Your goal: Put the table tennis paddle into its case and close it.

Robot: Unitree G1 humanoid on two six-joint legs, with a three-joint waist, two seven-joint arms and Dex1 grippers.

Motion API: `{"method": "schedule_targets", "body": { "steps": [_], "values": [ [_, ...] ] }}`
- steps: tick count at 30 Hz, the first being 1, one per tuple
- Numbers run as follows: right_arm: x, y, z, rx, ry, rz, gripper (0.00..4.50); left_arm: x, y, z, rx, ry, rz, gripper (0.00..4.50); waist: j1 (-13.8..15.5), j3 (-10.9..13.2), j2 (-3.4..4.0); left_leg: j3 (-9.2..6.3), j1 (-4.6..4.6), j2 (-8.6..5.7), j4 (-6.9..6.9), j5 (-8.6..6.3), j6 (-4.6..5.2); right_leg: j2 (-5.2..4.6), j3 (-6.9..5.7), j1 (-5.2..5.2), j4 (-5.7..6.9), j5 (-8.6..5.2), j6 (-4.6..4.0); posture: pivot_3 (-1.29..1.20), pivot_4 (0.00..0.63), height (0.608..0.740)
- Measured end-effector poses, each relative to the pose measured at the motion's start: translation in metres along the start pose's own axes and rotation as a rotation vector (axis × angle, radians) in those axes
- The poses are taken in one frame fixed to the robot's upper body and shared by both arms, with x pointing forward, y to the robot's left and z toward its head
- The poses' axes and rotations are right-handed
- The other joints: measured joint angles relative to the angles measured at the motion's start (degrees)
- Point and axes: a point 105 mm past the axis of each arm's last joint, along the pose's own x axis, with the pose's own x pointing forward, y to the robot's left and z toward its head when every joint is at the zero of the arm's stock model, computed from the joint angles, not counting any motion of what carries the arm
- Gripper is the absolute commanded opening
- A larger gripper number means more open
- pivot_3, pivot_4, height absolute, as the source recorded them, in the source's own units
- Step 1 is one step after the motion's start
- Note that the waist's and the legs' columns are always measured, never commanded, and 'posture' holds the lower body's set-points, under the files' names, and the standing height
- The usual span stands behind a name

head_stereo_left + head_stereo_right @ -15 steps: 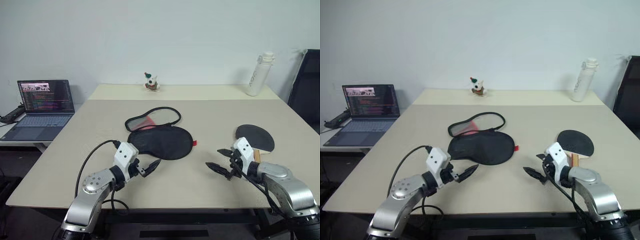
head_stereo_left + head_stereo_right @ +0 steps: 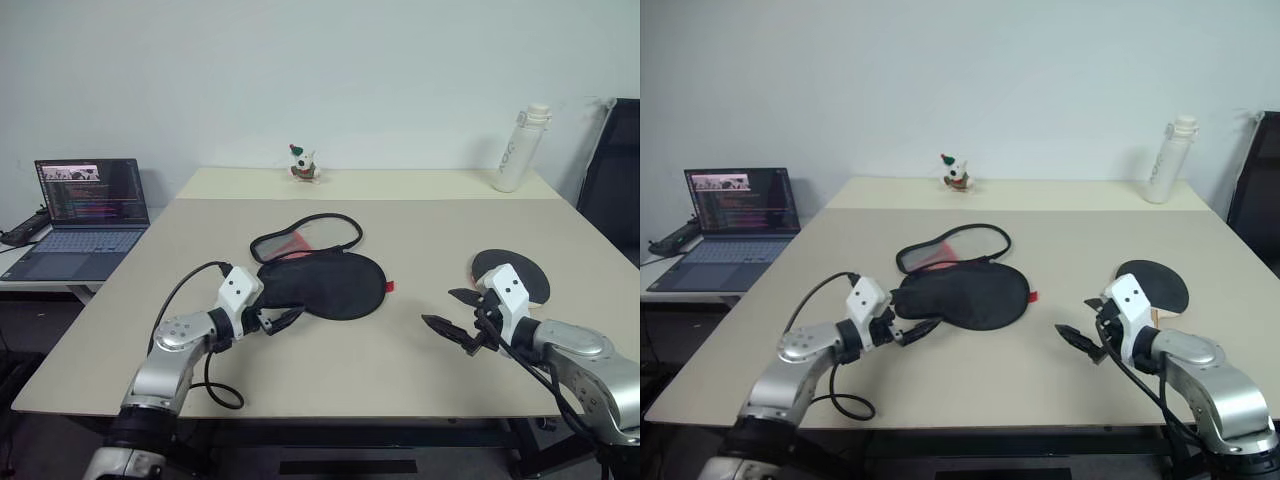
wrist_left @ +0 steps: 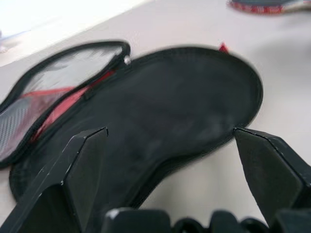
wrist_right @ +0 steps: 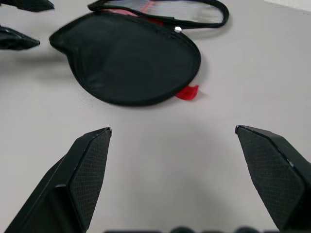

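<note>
I expect the paddle's black side to stay visible when I fold the flap over it, because the table shows through the flap's clear window (image 2: 328, 233).
The case (image 2: 325, 283) lies unzipped in the middle of the table, its black half flat and its mesh-and-red flap (image 2: 303, 236) folded back behind it. The table tennis paddle (image 2: 515, 268) rests black face up to the right, its wooden handle partly hidden behind my right wrist. My left gripper (image 2: 283, 318) is open at the case's near-left edge, and the left wrist view shows the black half (image 3: 165, 121) between its fingers. My right gripper (image 2: 440, 308) hangs open over bare table between case and paddle, pointing at the case (image 4: 131, 63).
A laptop (image 2: 90, 210) sits open on a side table to the left. A white bottle (image 2: 518, 148) stands at the far right corner and a small toy figure (image 2: 303, 165) at the far edge. A black chair (image 2: 615, 170) stands to the right.
My left gripper has moved forward and a little left, up to the case's near edge. The right gripper has shifted slightly to the right. Case and paddle lie as before.
</note>
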Motion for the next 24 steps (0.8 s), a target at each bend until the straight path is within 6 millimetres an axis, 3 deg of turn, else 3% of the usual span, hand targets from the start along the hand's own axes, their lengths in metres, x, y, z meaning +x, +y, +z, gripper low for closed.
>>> {"method": "schedule_targets", "body": {
  "steps": [5,10,15,23,24],
  "values": [
    [0.01,0.015,0.024,-0.02,-0.071,0.044,4.5,-0.012,0.024,-0.012,0.067,0.106,-0.06,4.49,-0.27,0.01,-0.01,-0.02,-0.01,0.0,0.0,0.0,0.0,0.0,-0.03,-0.03,0.02,0.0,-0.01,0.0,0.15,0.74],
    [0.007,0.026,0.043,0.011,-0.114,0.105,4.5,-0.004,0.023,-0.028,0.093,0.212,-0.184,4.49,0.07,0.07,-0.12,-0.09,-0.12,-0.02,0.0,0.0,0.0,-0.05,-0.07,-0.05,-0.02,-0.01,0.03,0.0,0.15,0.74],
    [-0.004,0.051,0.057,0.02,-0.121,0.271,4.5,0.006,0.029,-0.028,0.159,0.274,-0.248,4.49,0.19,0.11,-0.19,-0.1,-0.17,-0.03,0.0,-0.01,0.02,-0.04,-0.1,-0.1,0.0,-0.01,0.04,0.0,0.15,0.74],
    [-0.004,0.045,0.059,0.014,-0.111,0.252,4.5,0.019,0.03,-0.026,0.225,0.297,-0.263,4.49,0.34,0.11,-0.23,-0.1,-0.12,-0.04,0.05,0.01,0.02,-0.03,-0.1,-0.05,0.06,0.01,0.08,0.0,0.15,0.74],
    [-0.004,0.044,0.06,0.013,-0.114,0.244,4.5,0.02,0.029,-0.026,0.226,0.299,-0.267,4.32,0.44,0.1,-0.23,-0.09,-0.12,-0.04,0.05,0.01,0.03,-0.04,-0.1,-0.05,0.06,0.01,0.08,0.0,0.15,0.74]
  ]
}}
